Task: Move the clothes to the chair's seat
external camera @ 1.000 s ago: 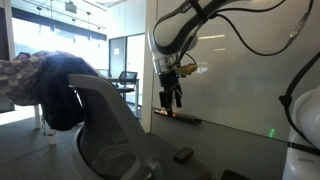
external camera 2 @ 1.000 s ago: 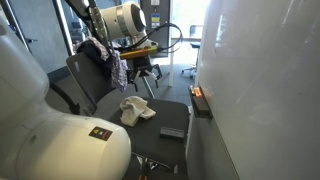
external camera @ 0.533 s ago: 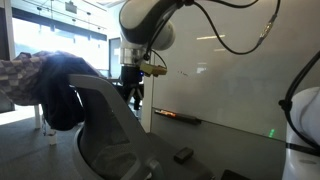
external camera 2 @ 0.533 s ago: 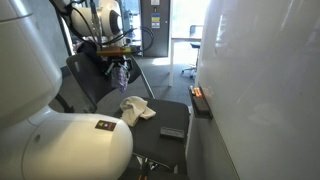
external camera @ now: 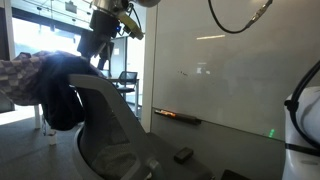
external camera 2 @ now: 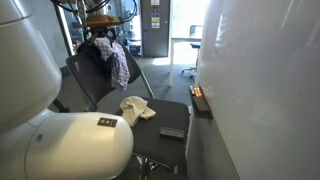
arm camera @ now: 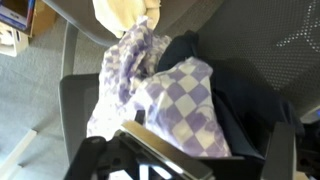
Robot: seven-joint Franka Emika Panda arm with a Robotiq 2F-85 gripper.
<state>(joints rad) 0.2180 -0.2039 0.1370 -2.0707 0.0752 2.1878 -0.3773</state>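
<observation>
The checked piece [external camera 2: 120, 68] hangs toward the seat while my gripper is above the backrest's top edge [external camera: 82, 74], so I should go down and take the clothes from the seat side.
The clothes [external camera 2: 112, 57] hang over the top of the light-grey chair's backrest [external camera: 110, 110]: a dark garment with a checked piece. In an exterior view they show as a dark and plaid bundle [external camera: 48, 82]. In the wrist view the purple-white checked piece [arm camera: 165, 95] and the dark garment [arm camera: 245, 100] lie right below the camera. My gripper [external camera: 97, 52] hovers just above the bundle; it also shows in an exterior view [external camera 2: 100, 20]. Its fingers [arm camera: 190, 165] are spread wide and hold nothing. The chair's dark seat [external camera 2: 160, 150] lies below.
A cream cloth [external camera 2: 135, 108] and a small black object [external camera 2: 172, 132] lie on the seat. A whiteboard [external camera: 230, 70] with a ledge stands close beside the chair. The robot's white base [external camera 2: 60, 140] fills the near side.
My arm has swung from beside the whiteboard across to the top of the backrest, and up. It now sits over the clothes. The clothes have not moved.
</observation>
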